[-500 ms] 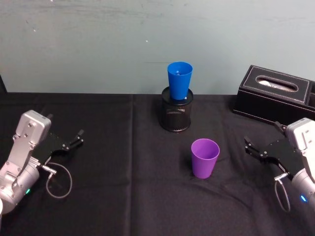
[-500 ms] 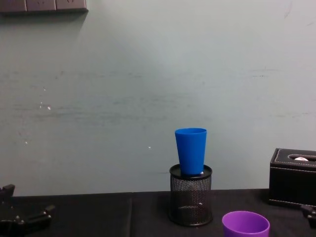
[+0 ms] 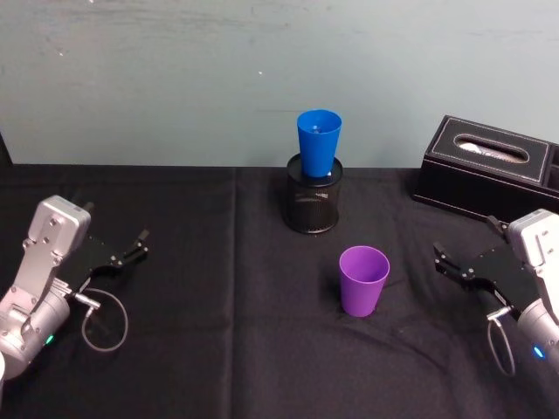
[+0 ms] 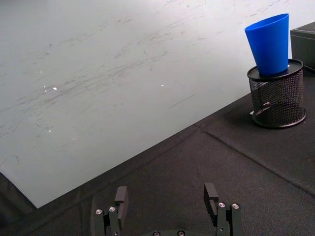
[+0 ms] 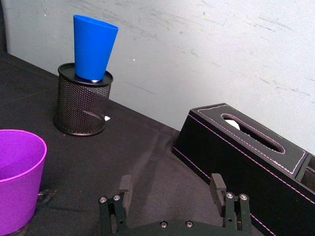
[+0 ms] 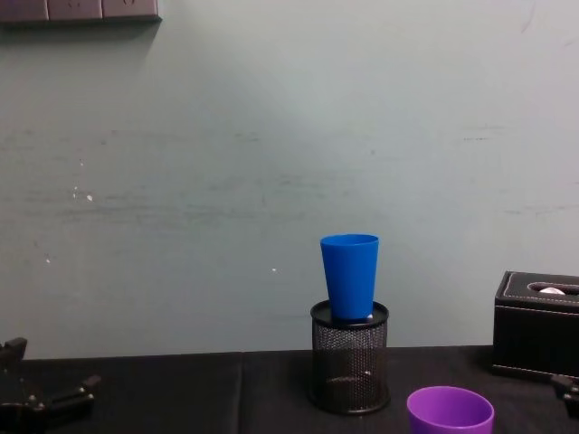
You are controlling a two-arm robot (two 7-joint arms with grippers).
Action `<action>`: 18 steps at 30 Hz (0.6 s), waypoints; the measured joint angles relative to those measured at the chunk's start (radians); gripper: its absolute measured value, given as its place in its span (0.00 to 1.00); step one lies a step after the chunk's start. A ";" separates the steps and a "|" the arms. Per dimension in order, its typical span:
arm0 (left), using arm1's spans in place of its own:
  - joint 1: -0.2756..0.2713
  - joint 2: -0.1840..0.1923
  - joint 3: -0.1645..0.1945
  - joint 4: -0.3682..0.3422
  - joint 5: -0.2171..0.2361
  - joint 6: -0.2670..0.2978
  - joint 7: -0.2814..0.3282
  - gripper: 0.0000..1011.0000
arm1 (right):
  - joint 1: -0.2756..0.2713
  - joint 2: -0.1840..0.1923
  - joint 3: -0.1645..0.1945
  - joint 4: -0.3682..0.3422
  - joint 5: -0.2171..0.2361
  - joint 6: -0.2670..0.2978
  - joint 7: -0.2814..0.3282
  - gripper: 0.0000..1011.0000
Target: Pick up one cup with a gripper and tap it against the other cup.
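Observation:
I expect the blue cup (image 6: 350, 274) to stay standing when I tap the purple cup against it, because the blue cup's base rests on the flat, closed end (image 6: 351, 323) of the upturned pen holder.
The purple cup (image 3: 363, 279) stands upright on the black table, in front of a black mesh pen holder (image 3: 314, 205). The blue cup (image 3: 318, 142) sits upright on the flat, closed end of that upturned holder, a little tilted. My right gripper (image 3: 441, 262) rests low at the table's right side, open and empty, pointing toward the back wall and well apart from the purple cup. In the right wrist view its fingers (image 5: 216, 183) frame bare cloth, with the purple cup (image 5: 17, 172) off to one side. My left gripper (image 3: 135, 247) lies open and empty at the far left.
A black tissue box (image 3: 485, 166) stands at the back right, behind my right arm. A cable loop (image 3: 105, 319) hangs by the left wrist. The black cloth (image 3: 236, 349) has free room around the purple cup. A pale wall closes the back.

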 joint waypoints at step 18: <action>0.000 0.000 0.000 0.000 0.000 0.000 0.000 1.00 | 0.000 0.000 0.000 0.000 0.000 0.000 0.000 0.99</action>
